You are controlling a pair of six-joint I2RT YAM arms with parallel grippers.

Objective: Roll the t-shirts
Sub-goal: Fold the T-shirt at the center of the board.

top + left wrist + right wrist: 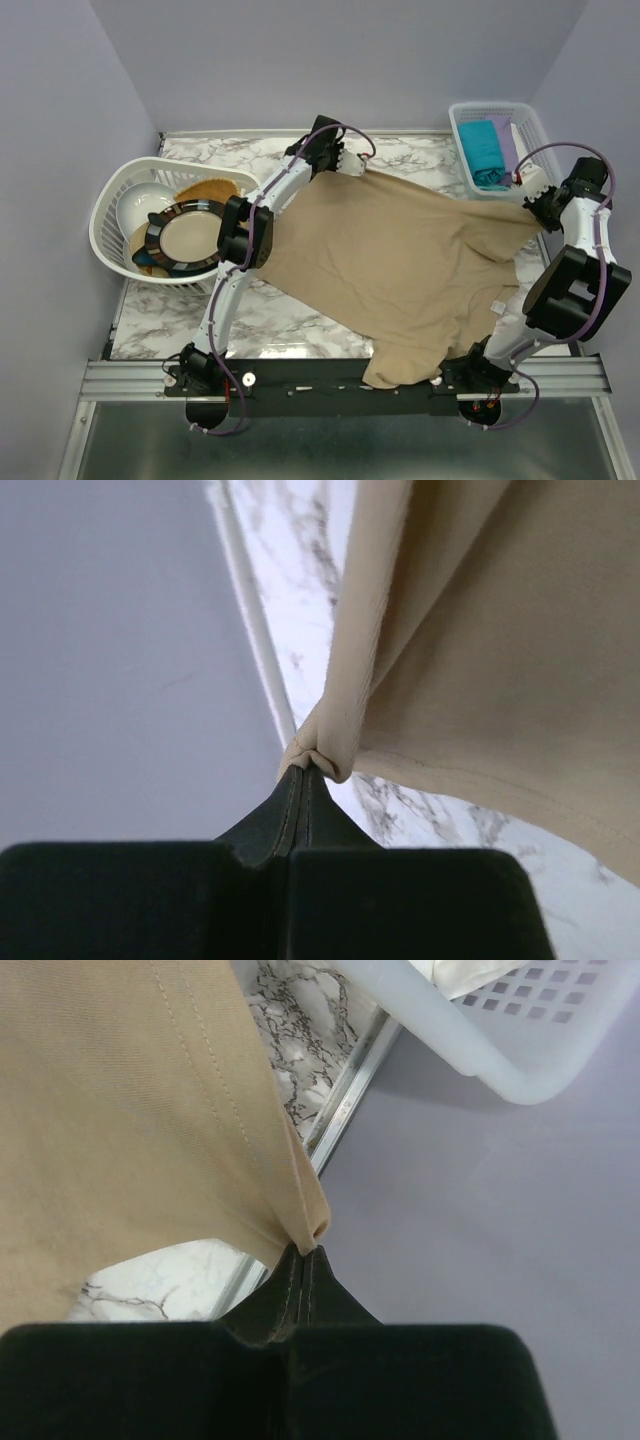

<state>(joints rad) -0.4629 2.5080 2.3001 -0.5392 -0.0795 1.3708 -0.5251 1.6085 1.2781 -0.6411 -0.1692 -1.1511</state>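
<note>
My two grippers should bring both corners back over the marble and lower them, because the t-shirt's corner (527,213) in my right gripper hangs past the table's edge next to the rectangular basket.
The large beige t-shirt (395,265) is stretched above the marble table between my two grippers, its lower end draping over the near edge. My left gripper (352,166) is shut on its far left corner; in the left wrist view the pinched fabric (325,745) bunches at the closed gripper (305,770). My right gripper (533,205) is shut on the right corner; in the right wrist view the hem (300,1215) sits in the closed gripper (307,1253). Teal (482,150) and lilac (507,140) rolled shirts lie in the white basket (462,125) at the far right.
A white round laundry basket (110,200) at the left holds a dark-rimmed patterned plate (185,237), a white bowl (145,205) and a golden-brown woven piece (212,190). The rectangular basket's wall (470,1030) is close to my right gripper. Grey walls surround the table.
</note>
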